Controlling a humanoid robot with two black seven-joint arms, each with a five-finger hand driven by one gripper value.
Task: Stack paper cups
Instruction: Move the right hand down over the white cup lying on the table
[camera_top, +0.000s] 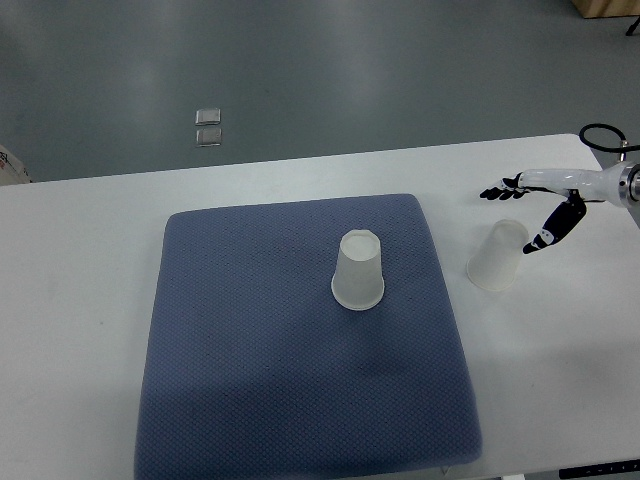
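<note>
Both cups stand upside down, narrowing upward. The paper cup (498, 256) beside the mat should slide nearly all the way over the other cup (359, 262) when I lower it on the mat.
A white paper cup (358, 270) stands upside down near the middle of the blue mat (250, 340). A second white paper cup (497, 256) stands upside down and tilted on the white table, just right of the mat. My right hand (528, 212) comes in from the right edge and hovers just above and right of this second cup, fingers spread, thumb close to the cup's top; it holds nothing. The left arm is out of view.
The white table (80, 300) carries the mat. Its far edge runs across the upper part of the view, with grey floor beyond. A black cable loop (603, 136) sticks out from my right arm near the table's far right corner.
</note>
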